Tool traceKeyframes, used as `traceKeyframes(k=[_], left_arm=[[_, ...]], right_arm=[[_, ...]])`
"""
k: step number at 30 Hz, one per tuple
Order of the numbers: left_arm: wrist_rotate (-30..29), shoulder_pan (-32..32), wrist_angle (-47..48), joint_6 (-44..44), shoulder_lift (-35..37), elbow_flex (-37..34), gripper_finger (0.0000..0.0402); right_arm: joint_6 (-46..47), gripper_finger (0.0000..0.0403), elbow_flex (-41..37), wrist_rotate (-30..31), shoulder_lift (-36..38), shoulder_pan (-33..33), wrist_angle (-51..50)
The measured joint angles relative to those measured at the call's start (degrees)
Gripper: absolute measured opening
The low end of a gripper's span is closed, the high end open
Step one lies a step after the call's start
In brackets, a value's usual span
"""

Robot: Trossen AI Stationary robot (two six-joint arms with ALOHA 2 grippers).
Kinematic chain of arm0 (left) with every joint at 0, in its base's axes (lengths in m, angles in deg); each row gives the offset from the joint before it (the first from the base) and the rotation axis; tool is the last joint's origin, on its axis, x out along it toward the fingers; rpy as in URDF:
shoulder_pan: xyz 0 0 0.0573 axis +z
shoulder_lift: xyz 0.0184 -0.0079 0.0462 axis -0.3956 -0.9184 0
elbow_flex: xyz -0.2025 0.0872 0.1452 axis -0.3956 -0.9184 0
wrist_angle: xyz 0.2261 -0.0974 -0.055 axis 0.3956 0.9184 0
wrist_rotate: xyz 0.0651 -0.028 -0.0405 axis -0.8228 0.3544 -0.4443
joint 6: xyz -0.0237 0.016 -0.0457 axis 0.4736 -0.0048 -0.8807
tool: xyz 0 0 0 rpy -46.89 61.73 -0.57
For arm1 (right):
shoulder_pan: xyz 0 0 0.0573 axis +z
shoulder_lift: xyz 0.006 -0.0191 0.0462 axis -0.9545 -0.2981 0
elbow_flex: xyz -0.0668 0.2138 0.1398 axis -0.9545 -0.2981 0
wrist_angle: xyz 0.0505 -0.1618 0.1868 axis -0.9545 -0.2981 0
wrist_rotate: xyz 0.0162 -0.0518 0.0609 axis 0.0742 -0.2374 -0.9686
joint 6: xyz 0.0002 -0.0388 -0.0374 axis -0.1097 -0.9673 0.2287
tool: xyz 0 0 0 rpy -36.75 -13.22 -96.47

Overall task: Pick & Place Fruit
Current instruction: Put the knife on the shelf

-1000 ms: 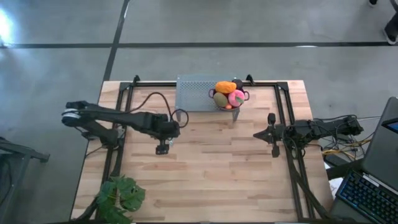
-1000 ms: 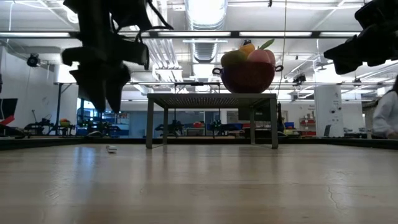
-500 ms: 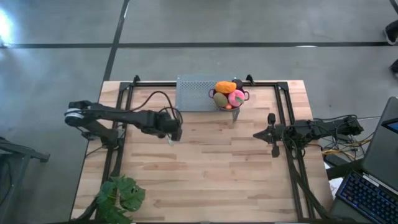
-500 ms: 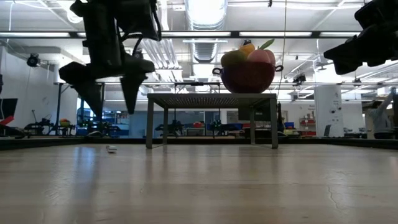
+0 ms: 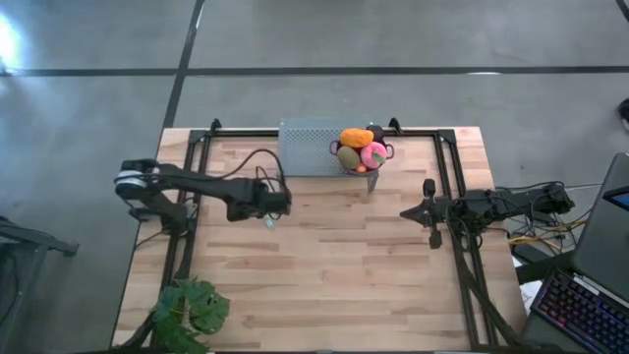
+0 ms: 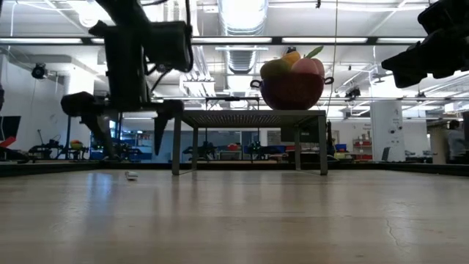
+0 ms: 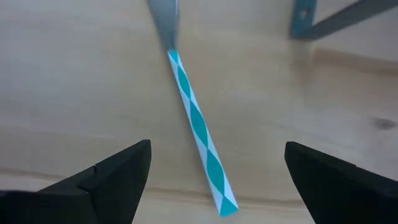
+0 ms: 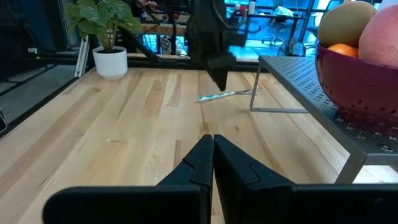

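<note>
The open fingers of my left gripper are on both sides of the knife's teal and white handle (image 7: 198, 127), across its narrow width, so I keep lowering until the fingertips are on either side of its near end (image 7: 221, 191), then close.
The fruit (image 5: 360, 147), an orange, a pink and an olive-green piece among it, lies heaped in a purple bowl (image 6: 292, 89). The bowl stands on a grey perforated stand (image 5: 305, 147) at the table's far edge. My left gripper (image 6: 132, 147) hangs open, pointing down, a little above a teal-and-white-handled knife that lies flat on the table. In the left wrist view, one finger of the left gripper (image 7: 217, 148) stands to each side of the knife without touching it. My right gripper (image 8: 212, 140) waits shut at the table's right side, holding nothing.
A leafy plant (image 5: 187, 310) in a white pot (image 8: 112, 62) stands at the table's near left corner. Black frame rails (image 5: 187, 197) run along the left, far and right sides. A keyboard (image 5: 580, 310) lies off the table's right edge.
My left gripper has sunk toward the table and rolled about a quarter turn about its pointing line, so its open fingers now stand spread side by side in the low view. It has also drifted slightly toward the far edge. The knife has not moved.
</note>
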Motion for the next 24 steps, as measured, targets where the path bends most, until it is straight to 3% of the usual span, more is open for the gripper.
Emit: traceKeyframes(k=[5,17,24], left_arm=[[3.2,-0.2,-4.6,-1.3,-4.3,-0.6,0.0373],[5.6,-0.5,-4.6,-5.3,-9.1,-0.4,0.0372],[5.2,-0.6,-4.4,-5.3,-8.1,-0.7,0.0338]], right_arm=[[0.0,0.0009,0.0,0.0,0.0,0.0,0.0],[0.0,0.0008,0.0,0.0,0.0,0.0,0.0],[-0.1,0.0008,0.0,0.0,0.0,0.0,0.0]])
